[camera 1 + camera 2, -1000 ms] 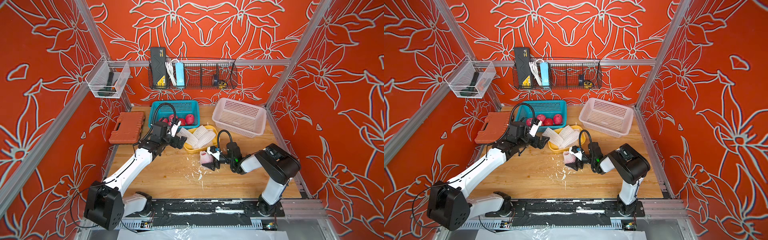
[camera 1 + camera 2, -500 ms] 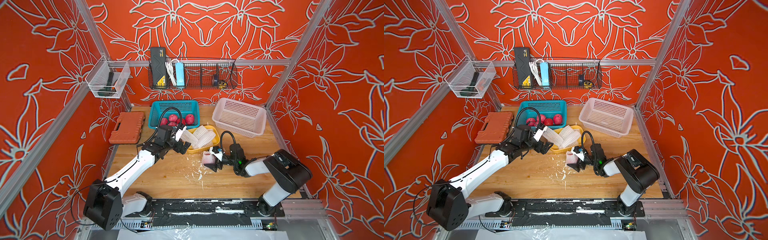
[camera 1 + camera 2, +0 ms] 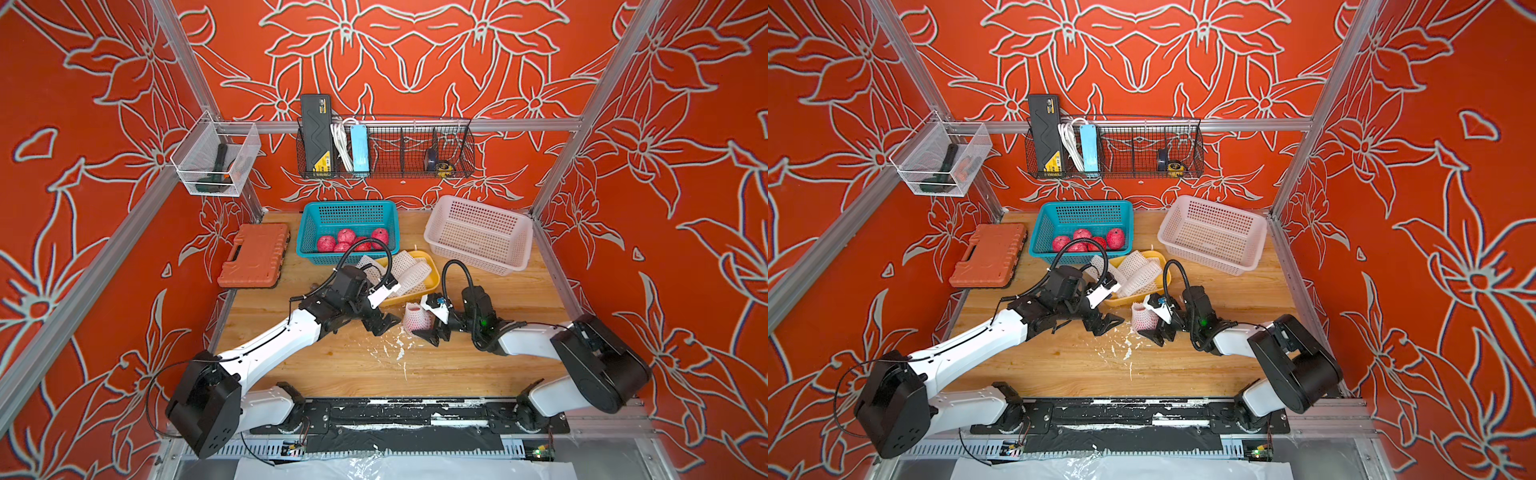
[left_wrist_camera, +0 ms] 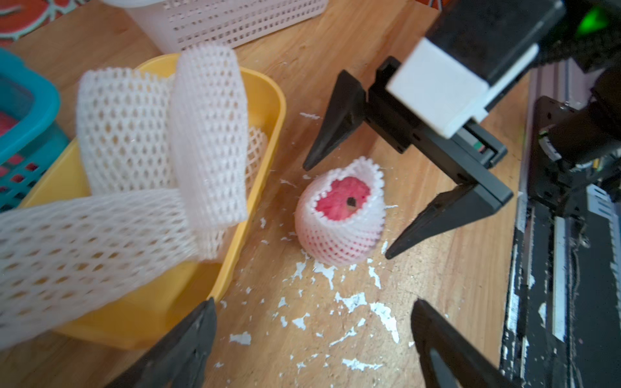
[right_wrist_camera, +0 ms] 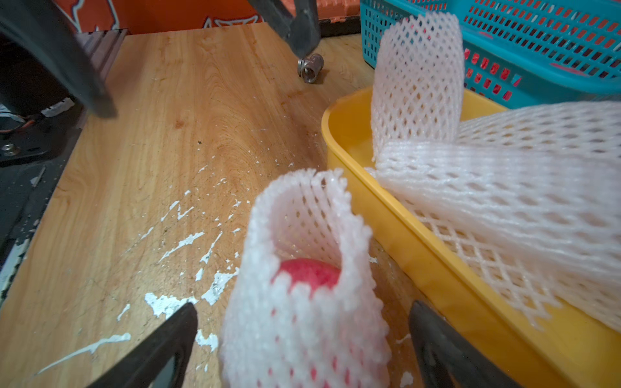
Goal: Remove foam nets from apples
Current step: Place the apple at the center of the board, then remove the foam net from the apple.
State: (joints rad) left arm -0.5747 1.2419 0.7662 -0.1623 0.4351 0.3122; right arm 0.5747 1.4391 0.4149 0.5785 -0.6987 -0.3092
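Note:
The fingers of the robot's right gripper sit around the apple's netted sides point(image 5: 304, 342) and would squeeze the apple as well if they closed there, so the right gripper should pinch the net's loose rim point(image 5: 312, 179) and pull upward.
One apple in a foam net point(image 3: 417, 319) point(image 3: 1143, 318) stands upright on the wooden table, its red top showing through the net's open end point(image 4: 340, 218) point(image 5: 302, 302). My right gripper point(image 3: 422, 321) point(image 5: 302, 305) is open, with a finger on each side of the net and not pressing it. My left gripper point(image 3: 386, 326) point(image 4: 312, 302) is open and empty, low over the table just left of that apple. Several bare red apples point(image 3: 353, 242) lie in the teal basket point(image 3: 307, 232). Empty foam nets point(image 3: 409, 269) point(image 4: 144, 141) are piled in the yellow tray point(image 3: 434, 282).
A pale pink basket point(image 3: 478, 237) sits at the back right and an orange tool case point(image 3: 255, 255) at the left. White worn patches mark the tabletop in front of the apple. A small metal fitting point(image 5: 311, 69) lies near the teal basket.
My left gripper has come away from the teal basket, forward and to the right, down beside the netted apple. The right gripper has stayed around the apple while its arm shifted right.

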